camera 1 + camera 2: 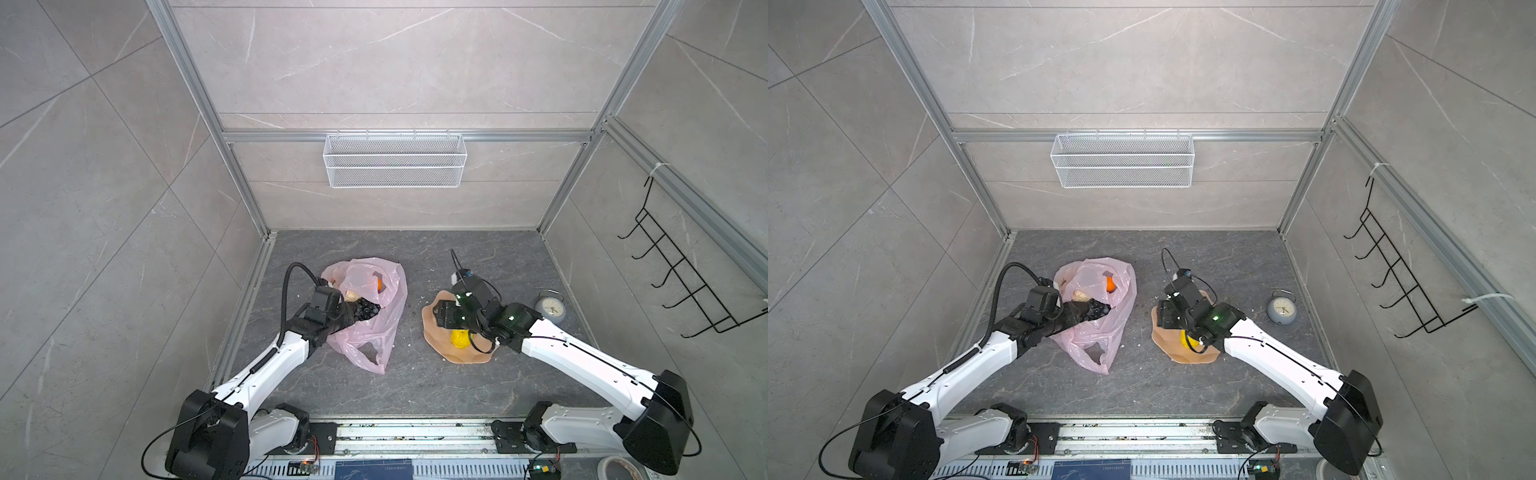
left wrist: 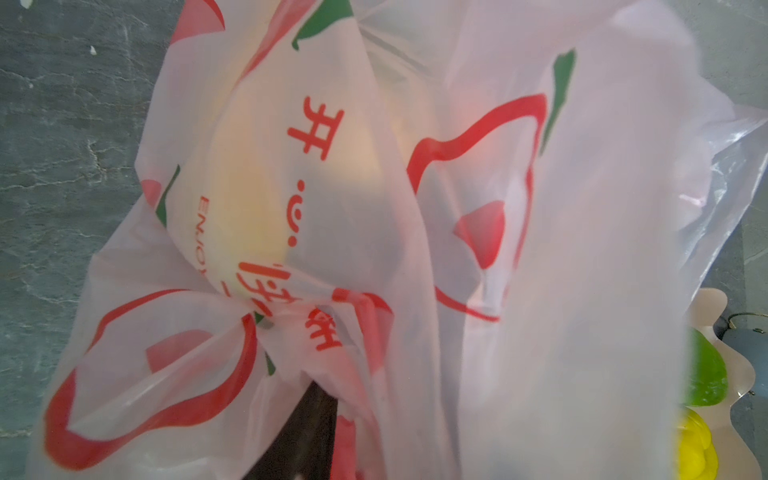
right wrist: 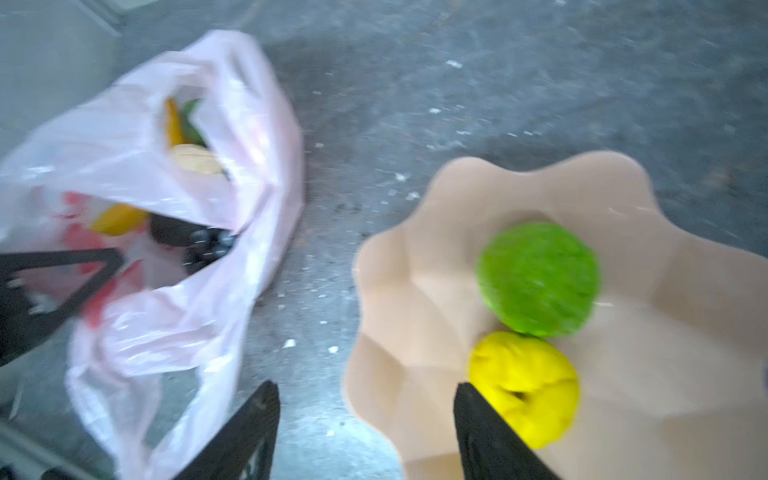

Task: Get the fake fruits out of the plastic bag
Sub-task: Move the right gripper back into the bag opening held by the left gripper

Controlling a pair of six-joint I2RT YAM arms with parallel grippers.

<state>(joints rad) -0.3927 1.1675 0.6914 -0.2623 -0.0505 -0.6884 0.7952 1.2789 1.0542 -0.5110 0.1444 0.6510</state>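
My left gripper should move back with the bag's rim before my right gripper takes the beige piece (image 1: 352, 295), because my left gripper lies across the bag's opening (image 1: 367, 291).
The pale-pink plastic bag (image 1: 374, 332) (image 1: 1100, 332) (image 3: 166, 324) lies left of centre, mouth open. Inside it show a dark grape bunch (image 1: 368, 309) (image 3: 208, 245), an orange (image 1: 380, 284), a beige piece (image 1: 352, 296) and a yellow fruit (image 3: 118, 218). My left gripper (image 1: 356, 312) reaches into the mouth up to the grapes. Bag film (image 2: 540, 249) covers its jaws, so its grip is hidden. My right gripper (image 3: 365, 386) (image 1: 440, 318) hangs open and empty over the plate's edge. A green fruit (image 3: 538, 278) and a yellow pepper (image 3: 525, 386) (image 1: 459, 338) lie on the plate.
The peach scalloped plate (image 1: 469, 353) (image 3: 665, 374) sits right of centre. A grey alarm clock (image 1: 550, 309) stands to its right. A white wire basket (image 1: 395, 160) hangs on the back wall and a black hook rack (image 1: 685, 282) on the right wall.
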